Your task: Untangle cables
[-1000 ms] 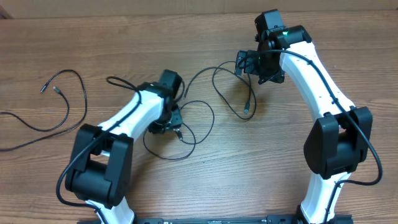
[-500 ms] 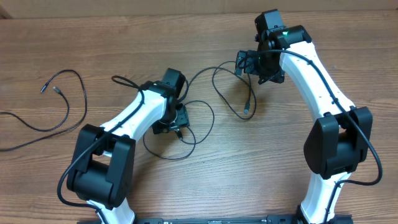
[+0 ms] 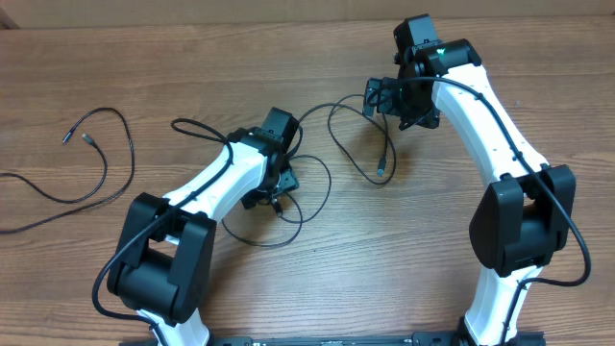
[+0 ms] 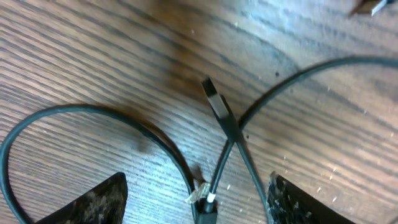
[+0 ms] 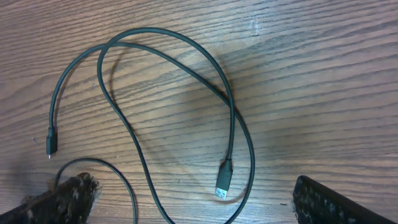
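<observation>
The plug's cord [image 4: 253,174] runs at a slant toward a finger of my left gripper, so I should turn the gripper in line with the cords [image 4: 217,171] and pinch them together before I lift them.
Thin black cables [image 3: 328,178] lie looped and crossed over one another on the wooden table between the two arms. My left gripper [image 3: 274,185] hovers low over the crossing, open. In the left wrist view, two cords cross between its fingers [image 4: 93,202], with one plug [image 4: 214,102] ahead and another plug [image 4: 205,208] at the bottom edge; nothing is pinched. My right gripper [image 3: 389,96] is open above a long loop [image 5: 230,112] that ends in a silver-tipped plug [image 5: 224,180], which also shows from overhead [image 3: 382,171]. A small plug [image 5: 51,142] lies to the left.
A separate black cable [image 3: 130,144] with two small plug ends lies far left on the table, apart from the tangle. The thick black wires along both white arms belong to the robot. The table's back edge runs along the top of the overhead view.
My left gripper has shifted a little to the right and its jaws have spread wider. The right arm and the cables near it have not moved.
</observation>
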Tool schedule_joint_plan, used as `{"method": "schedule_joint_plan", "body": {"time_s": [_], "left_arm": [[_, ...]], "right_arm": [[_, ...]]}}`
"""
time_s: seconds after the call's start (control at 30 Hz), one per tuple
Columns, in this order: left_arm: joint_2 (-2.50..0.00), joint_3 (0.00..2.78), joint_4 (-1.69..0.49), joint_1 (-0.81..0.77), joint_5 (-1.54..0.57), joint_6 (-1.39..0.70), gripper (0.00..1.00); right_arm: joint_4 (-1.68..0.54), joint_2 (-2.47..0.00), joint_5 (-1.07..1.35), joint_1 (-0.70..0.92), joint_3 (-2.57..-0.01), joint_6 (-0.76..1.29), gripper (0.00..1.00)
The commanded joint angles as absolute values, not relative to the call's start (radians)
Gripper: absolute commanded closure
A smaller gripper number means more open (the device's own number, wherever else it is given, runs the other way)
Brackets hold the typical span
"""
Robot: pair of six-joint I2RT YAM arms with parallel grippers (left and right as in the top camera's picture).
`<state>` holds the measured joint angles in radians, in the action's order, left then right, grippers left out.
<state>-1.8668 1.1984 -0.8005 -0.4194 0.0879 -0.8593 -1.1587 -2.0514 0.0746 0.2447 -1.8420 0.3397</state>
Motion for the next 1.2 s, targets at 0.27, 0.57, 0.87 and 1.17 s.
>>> {"method": "schedule_joint_plan", "body": {"time_s": [0.27, 0.57, 0.87, 1.17], "left_arm": [[-1.973, 1.213, -0.765, -0.443, 0.111, -0.906, 0.3], [-2.082, 1.213, -0.743, -0.451, 0.026, -0.894, 0.96], [-2.012, 1.272, -0.771, -0.451, 0.01, -0.687, 0.96], [-1.84, 1.273, -0.765, -0.45, 0.123, -0.528, 0.96]], "right_arm": [[-1.154, -2.042, 0.076, 0.247, -1.847, 0.336, 0.0], [-1.154, -2.042, 0.076, 0.247, -1.847, 0.336, 0.0], [-1.154, -2.042, 0.076, 0.247, -1.847, 0.336, 0.0], [-1.154, -2.042, 0.076, 0.247, -1.847, 0.336, 0.0]]}}
